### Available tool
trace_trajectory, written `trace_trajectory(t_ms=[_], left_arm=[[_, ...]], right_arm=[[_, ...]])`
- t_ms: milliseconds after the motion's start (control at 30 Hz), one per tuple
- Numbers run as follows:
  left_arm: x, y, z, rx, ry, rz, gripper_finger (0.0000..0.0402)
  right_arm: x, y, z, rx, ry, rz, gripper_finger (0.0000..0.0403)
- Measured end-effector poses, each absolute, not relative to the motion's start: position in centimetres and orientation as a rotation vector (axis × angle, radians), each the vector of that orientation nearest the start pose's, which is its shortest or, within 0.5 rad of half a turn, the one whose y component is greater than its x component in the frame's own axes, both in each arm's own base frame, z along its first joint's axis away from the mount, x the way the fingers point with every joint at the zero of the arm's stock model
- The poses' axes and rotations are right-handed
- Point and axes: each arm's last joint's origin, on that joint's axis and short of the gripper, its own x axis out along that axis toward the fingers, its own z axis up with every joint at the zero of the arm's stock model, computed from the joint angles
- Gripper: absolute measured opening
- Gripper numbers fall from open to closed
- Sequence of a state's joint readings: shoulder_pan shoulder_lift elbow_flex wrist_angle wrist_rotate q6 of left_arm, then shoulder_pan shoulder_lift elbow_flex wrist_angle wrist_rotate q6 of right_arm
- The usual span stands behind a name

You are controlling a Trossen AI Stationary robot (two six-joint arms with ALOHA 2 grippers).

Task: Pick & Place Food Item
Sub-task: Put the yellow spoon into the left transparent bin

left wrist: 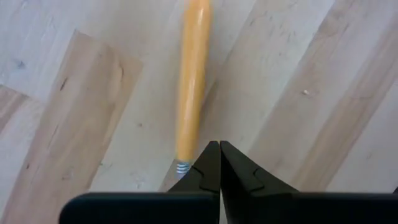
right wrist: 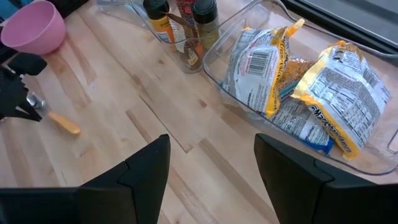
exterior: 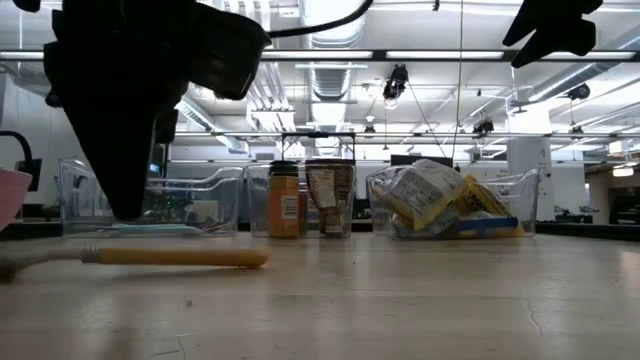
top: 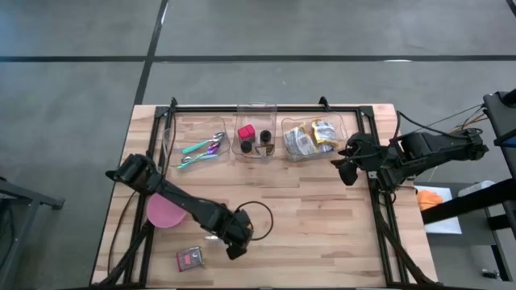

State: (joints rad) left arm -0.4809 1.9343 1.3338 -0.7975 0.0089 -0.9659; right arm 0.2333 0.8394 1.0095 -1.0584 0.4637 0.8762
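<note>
The closed fingers of the robot's left gripper are hanging empty over the utensil's orange handle [exterior: 185, 257], so the robot should open them and lower them around the utensil's metal neck [exterior: 68, 254].
My left gripper [left wrist: 219, 148] points straight down over the near middle of the table, shut with nothing between its fingers. Just under and beside its tips a utensil with an orange handle [left wrist: 193, 81] lies flat on the wood; its metal end points left. In the low view the handle [exterior: 175, 257] rests on the table and the fingertips [exterior: 125, 212] hang above it. Snack bags [right wrist: 298, 87] lie in a clear bin at the far right. My right gripper [right wrist: 211, 162] waits, open, high at the table's right edge.
A pink bowl [top: 165, 211] and a small dark packet [top: 189, 258] sit near the table's front left. Along the far edge stand clear bins: one with utensils [top: 197, 149], one with spice bottles [top: 255, 138]. A black cable loop [top: 258, 217] lies beside the left gripper.
</note>
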Motion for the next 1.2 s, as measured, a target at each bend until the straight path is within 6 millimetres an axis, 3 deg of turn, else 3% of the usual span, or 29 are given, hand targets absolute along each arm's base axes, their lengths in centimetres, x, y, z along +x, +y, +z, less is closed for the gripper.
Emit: trace_trajectory(t_ms=[367, 500, 633, 867, 967, 1200], left_arm=[[32.4, -16.3, 16.6, -0.441, 1.461, 0.257, 0.0017], [32.4, -16.2, 16.6, -0.374, 1.451, 0.229, 0.0063], [32.3, -16.1, 16.4, -0.272, 1.462, 0.142, 0.0141], [30.2, -15.2, 14.5, -0.192, 1.592, 0.188, 0.0264], [29.7, -15.0, 13.7, -0.193, 1.602, 0.21, 0.0283], [29.5, -15.1, 12.9, -0.195, 1.556, 0.185, 0.0284]], right_arm=[[13.3, 1.8, 32.8, 0.517, 0.672, -0.553, 0.0228], [13.3, 1.8, 32.8, 0.514, 0.673, -0.552, 0.0228], [13.3, 1.8, 32.8, 0.513, 0.673, -0.551, 0.0228], [13.4, 1.9, 32.8, 0.517, 0.687, -0.53, 0.0228], [13.4, 1.9, 32.8, 0.517, 0.688, -0.529, 0.0228], [13.3, 1.9, 32.7, 0.51, 0.692, -0.527, 0.0228]])
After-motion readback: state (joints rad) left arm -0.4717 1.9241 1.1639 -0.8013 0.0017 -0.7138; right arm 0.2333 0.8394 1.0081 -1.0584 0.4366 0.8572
